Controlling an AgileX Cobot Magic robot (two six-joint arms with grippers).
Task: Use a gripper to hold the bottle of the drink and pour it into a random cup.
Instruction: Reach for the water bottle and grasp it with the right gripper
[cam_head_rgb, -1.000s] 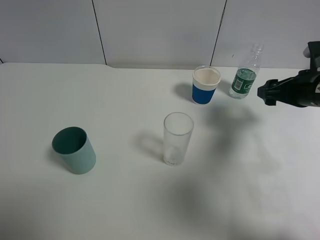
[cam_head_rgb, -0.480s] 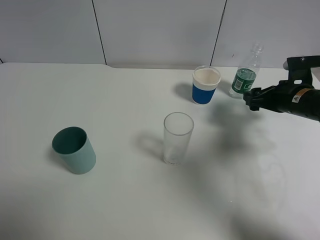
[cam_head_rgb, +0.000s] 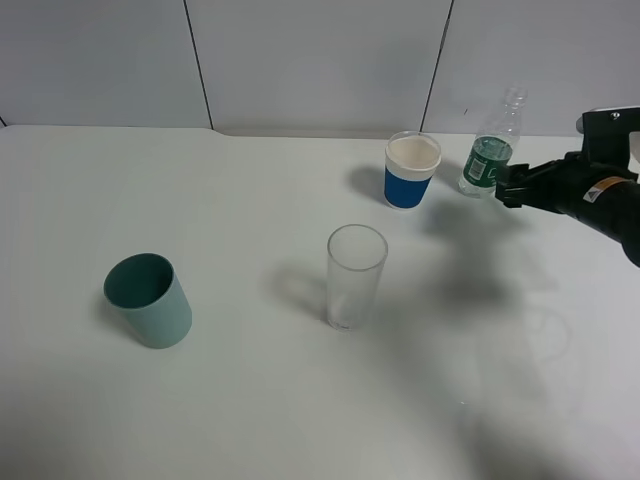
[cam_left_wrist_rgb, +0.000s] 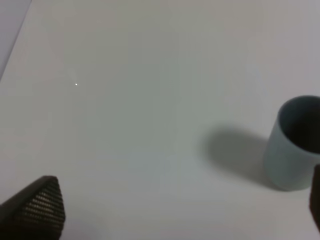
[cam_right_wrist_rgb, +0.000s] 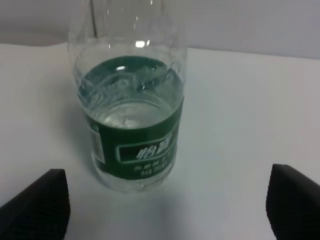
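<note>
The drink (cam_head_rgb: 485, 162) will run straight out when the robot tilts the bottle over the clear cup, because the bottle's opening (cam_head_rgb: 516, 93) looks clear and uncapped.
The bottle of the drink (cam_head_rgb: 487, 160), clear with a green label, stands upright at the back right of the table. My right gripper (cam_head_rgb: 507, 186) hovers just to its right, open, with its black fingertips close to the label and nothing held. In the right wrist view the bottle (cam_right_wrist_rgb: 132, 125) fills the middle, just ahead of the open gripper (cam_right_wrist_rgb: 165, 212) and apart from both fingertips. The clear cup (cam_head_rgb: 355, 275) stands upright mid-table. The left gripper (cam_left_wrist_rgb: 175, 210) is open over bare table; it does not show in the exterior high view.
A white cup with a blue band (cam_head_rgb: 412, 170) stands just left of the bottle. A teal cup (cam_head_rgb: 150, 300) sits at the front left and also appears in the left wrist view (cam_left_wrist_rgb: 295, 145). Grey wall panels run behind the table's back edge.
My right gripper has moved left and toward the back of the table, closing in on the bottle. Its jaws stay open. The bottle and cups have not moved.
</note>
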